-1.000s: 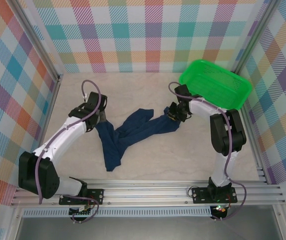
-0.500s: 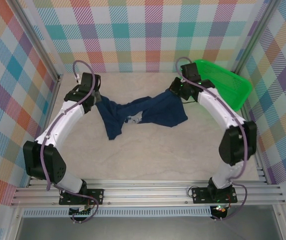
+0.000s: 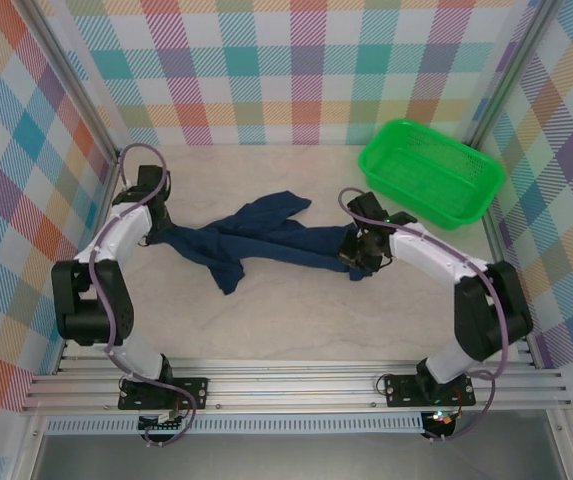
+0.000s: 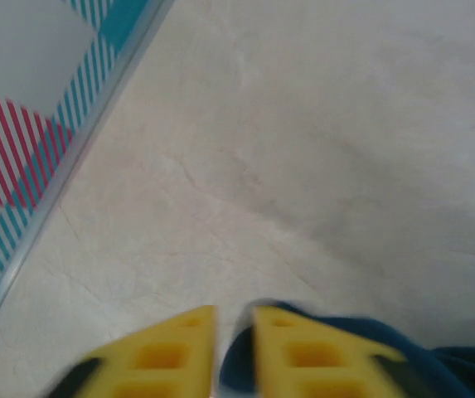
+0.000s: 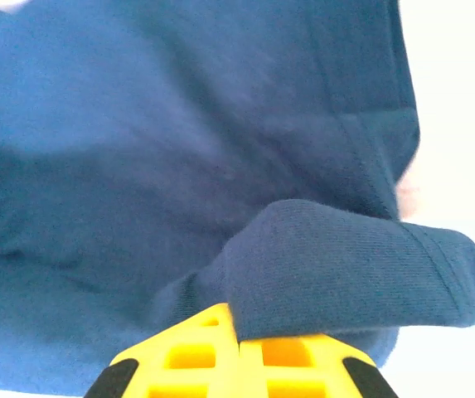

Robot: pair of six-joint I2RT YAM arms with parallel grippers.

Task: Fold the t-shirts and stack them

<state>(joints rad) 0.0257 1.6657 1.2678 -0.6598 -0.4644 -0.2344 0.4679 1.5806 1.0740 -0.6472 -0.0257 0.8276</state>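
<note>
I should bring the t-shirt's wall-side end (image 3: 177,236) back in with my left gripper while my right gripper spreads the t-shirt's hem, because the t-shirt lies stretched in a twisted band (image 3: 278,247).
One dark navy t-shirt (image 3: 256,235) lies bunched in a long twisted band across the middle of the table. My left gripper (image 3: 154,232) is at its left end, close to the left wall. In the left wrist view the yellow fingers (image 4: 235,319) stand slightly apart, and the blue cloth (image 4: 453,365) shows in the gap and beside the right finger. My right gripper (image 3: 356,262) is at the band's right end. Its jaws (image 5: 239,327) are pressed together on a folded hem of the t-shirt (image 5: 179,149).
An empty green mesh basket (image 3: 436,175) stands at the back right, just beyond the right arm. The checked wall and its metal base strip (image 4: 79,149) run close along my left gripper. An aluminium rail (image 3: 296,385) borders the near edge.
The shirt, held spread and raised toward the back half a second ago, now lies stretched on the table. The left gripper moved left and its jaws have parted. The right gripper came nearer.
</note>
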